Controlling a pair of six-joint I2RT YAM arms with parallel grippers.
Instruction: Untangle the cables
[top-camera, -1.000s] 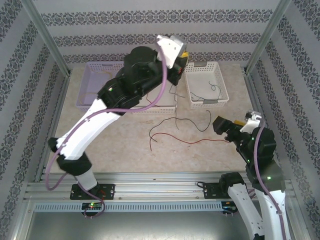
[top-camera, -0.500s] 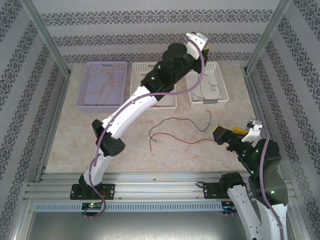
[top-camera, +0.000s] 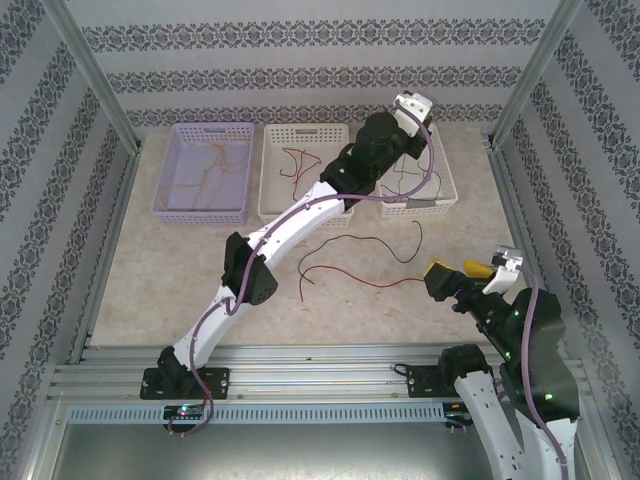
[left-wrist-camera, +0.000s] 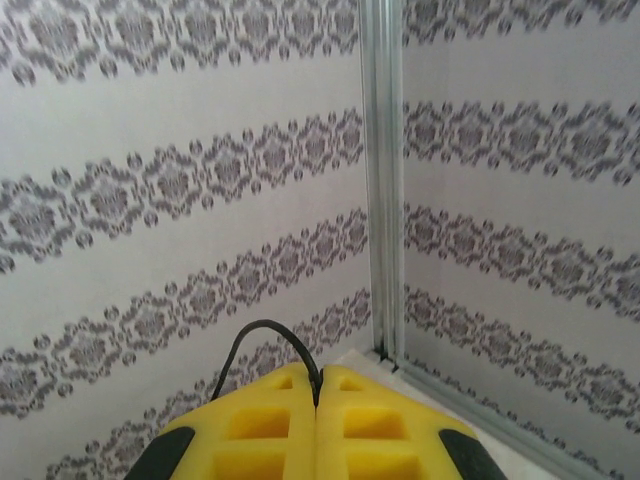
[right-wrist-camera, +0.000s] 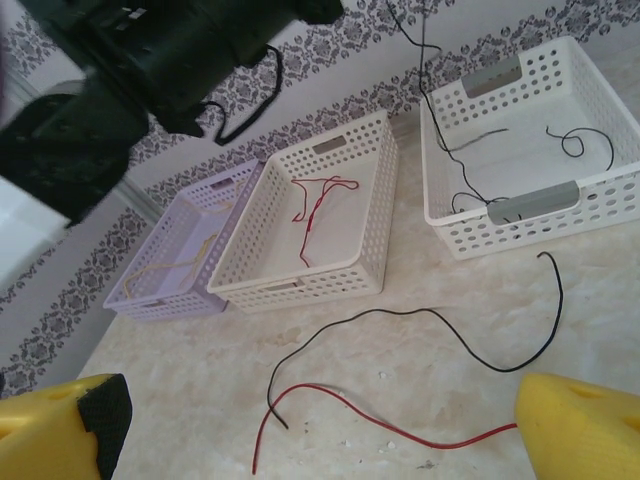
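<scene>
The hanging black cable is within the sides of the basket with black cables, so my left gripper should go on lowering until it is close above, then let go.
My left gripper is shut on a thin black cable that loops up out of its yellow fingers. The left arm reaches over the right white basket, and the held black cable hangs down into it. A loose black cable and a red cable lie crossed on the table. My right gripper hovers open near the red cable's right end, with nothing between its fingers.
The middle white basket holds a red cable. The purple basket holds yellow-tan cables. More black cables lie in the right basket. Patterned walls and metal posts close in the table.
The left arm swung right from above the middle basket to above the right basket, carrying the black cable. The right gripper drifted slightly nearer the front edge.
</scene>
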